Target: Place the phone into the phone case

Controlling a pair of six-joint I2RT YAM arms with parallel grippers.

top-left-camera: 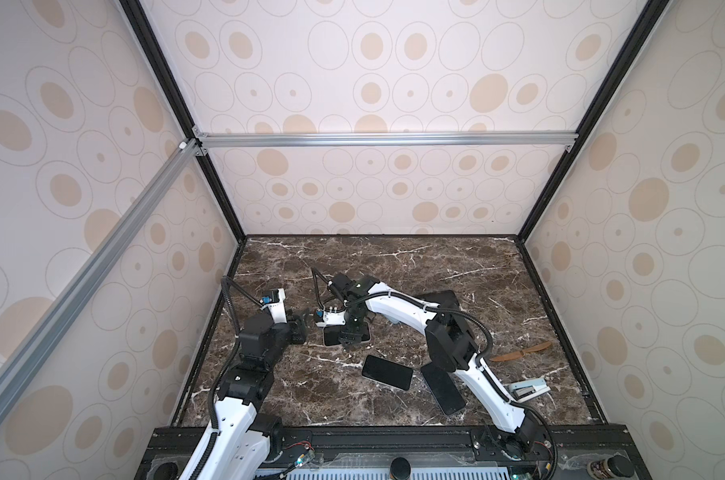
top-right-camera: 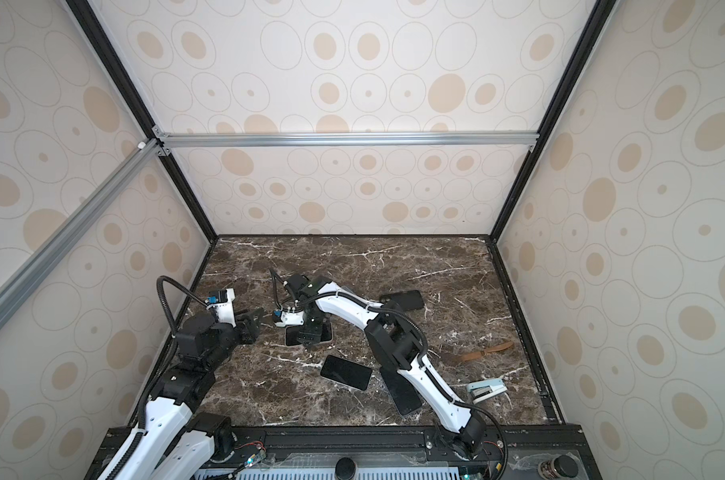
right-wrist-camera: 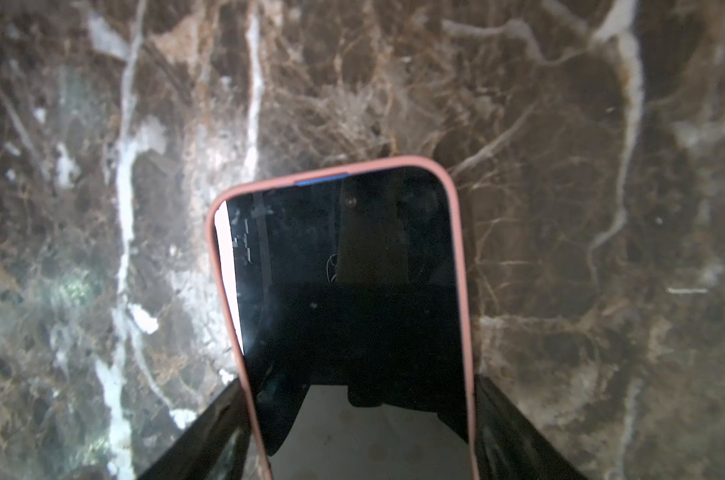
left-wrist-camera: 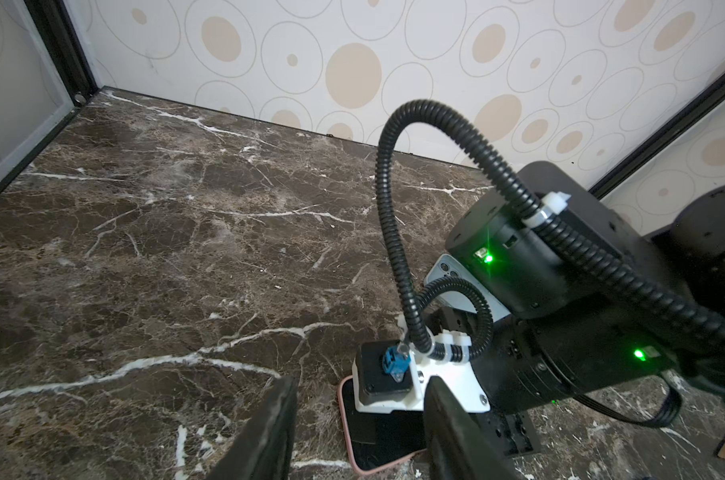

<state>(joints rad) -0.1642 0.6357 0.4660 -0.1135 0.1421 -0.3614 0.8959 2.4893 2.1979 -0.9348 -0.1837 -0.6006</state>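
The phone is inside the pink case (right-wrist-camera: 350,280) and there is clear marble (top-left-camera: 307,289) beyond, so my right gripper goes on moving the case there and lets go of it flat.
A pink phone case (right-wrist-camera: 460,249) is held in my right gripper just above the marble table (top-left-camera: 394,266). The black-screened phone (right-wrist-camera: 344,270) sits inside it, screen up, with a thin blue strip of its edge showing at the case's far end. My right gripper (right-wrist-camera: 358,415) reaches down over it, one finger against each long side of the case. In both top views the right gripper (top-left-camera: 349,338) (top-right-camera: 306,338) covers most of the case (top-left-camera: 330,336) (top-right-camera: 292,336). My left gripper (left-wrist-camera: 362,382) (top-left-camera: 300,328) hovers just left of the case (left-wrist-camera: 348,436), open and holding nothing.
Two dark phones (top-left-camera: 387,372) (top-left-camera: 441,388) lie near the front. A dark flat slab (top-left-camera: 439,299) lies behind the right arm. A brown strap (top-left-camera: 518,353) and a pale blue stapler (top-left-camera: 529,388) lie at the right. A pale phone back with lenses (left-wrist-camera: 446,270) shows behind the right wrist.
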